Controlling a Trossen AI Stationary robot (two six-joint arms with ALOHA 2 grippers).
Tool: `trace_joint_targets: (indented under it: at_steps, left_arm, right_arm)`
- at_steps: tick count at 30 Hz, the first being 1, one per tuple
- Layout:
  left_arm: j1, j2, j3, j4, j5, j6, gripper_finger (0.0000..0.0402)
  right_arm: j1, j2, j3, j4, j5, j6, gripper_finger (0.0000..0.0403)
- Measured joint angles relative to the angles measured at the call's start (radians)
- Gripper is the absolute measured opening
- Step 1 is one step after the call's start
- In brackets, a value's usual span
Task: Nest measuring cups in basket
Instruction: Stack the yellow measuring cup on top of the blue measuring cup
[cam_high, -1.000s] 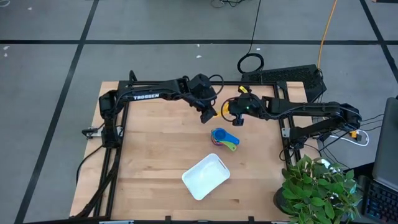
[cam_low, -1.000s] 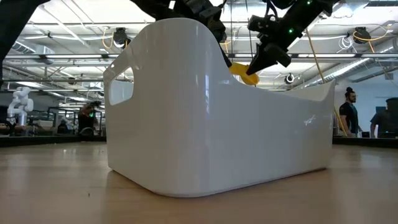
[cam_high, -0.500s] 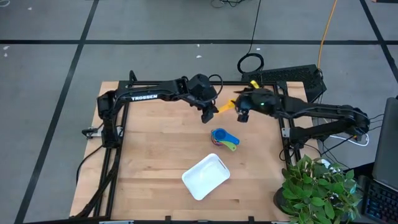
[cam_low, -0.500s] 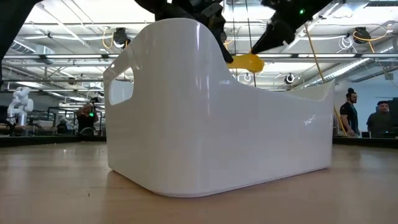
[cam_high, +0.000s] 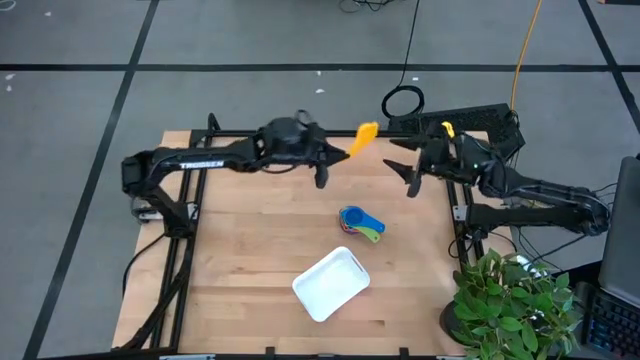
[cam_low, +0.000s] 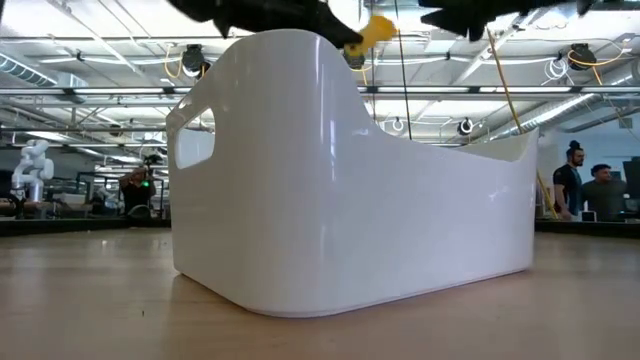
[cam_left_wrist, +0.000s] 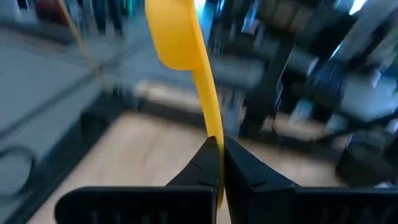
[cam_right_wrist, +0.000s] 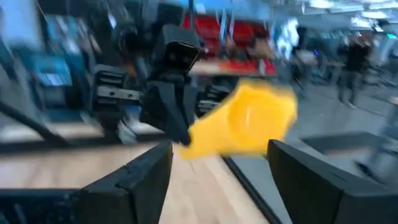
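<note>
The robot's left gripper has the yellow cup (cam_high: 367, 132) by its handle while the nest's handles (cam_high: 371, 235) point away, so the right gripper should take the yellow cup and turn it.
My left gripper (cam_high: 338, 157) is shut on a yellow measuring cup (cam_high: 365, 138), held high over the table's far middle; the cup also shows in the left wrist view (cam_left_wrist: 177, 37). Just to its right, my right gripper (cam_high: 402, 175) stands open, and the cup (cam_right_wrist: 249, 121) sits ahead of its fingers without touching them. A nest of measuring cups (cam_high: 360, 222), blue on top, lies on the table's middle. The white basket (cam_high: 331, 283) stands near the front edge and fills the low view (cam_low: 340, 180). My left gripper pinches the yellow cup's flat handle near its free end (cam_left_wrist: 216, 134) between its two fingers. The fingers come from the table's left and lie along the handle. The cup sticks out beyond the fingertips, bowl end (cam_left_wrist: 174, 43) foremost, lifted clear of the table.
A potted plant (cam_high: 515, 300) stands at the table's near right corner. A black power strip and cables (cam_high: 460, 120) lie beyond the far right edge. Bare wood lies left of the basket and the nest.
My right gripper has opened, let go of the yellow cup and drawn back toward the table's right edge. My left gripper, keeping hold of the handle, has risen and swung back and up, carrying the cup higher and toward the far edge.
</note>
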Motion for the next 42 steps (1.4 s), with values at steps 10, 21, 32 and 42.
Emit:
trace_joint_targets:
  at_steps: [10, 21, 32, 42]
  left_arm:
    - [-0.095, -0.002, -0.236, 0.544, -0.105, 0.006, 0.0005]
    - [-0.141, 0.114, -0.234, 0.662, -0.152, 0.023, 0.0005]
    - [-0.149, 0.140, -0.233, 0.702, -0.150, 0.011, 0.0005]
    - [-0.148, 0.140, -0.233, 0.696, -0.147, -0.012, 0.0016]
  right_arm:
    - [-0.056, 0.129, -0.368, 0.821, -0.090, 0.353, 0.0249]
    - [-0.069, 0.349, -0.341, 1.022, -0.243, 0.523, 0.0249]
    - [-0.069, 0.398, -0.321, 1.030, -0.285, 0.544, 0.0138]
    - [-0.095, 0.397, -0.321, 1.038, -0.392, 0.525, 0.0003]
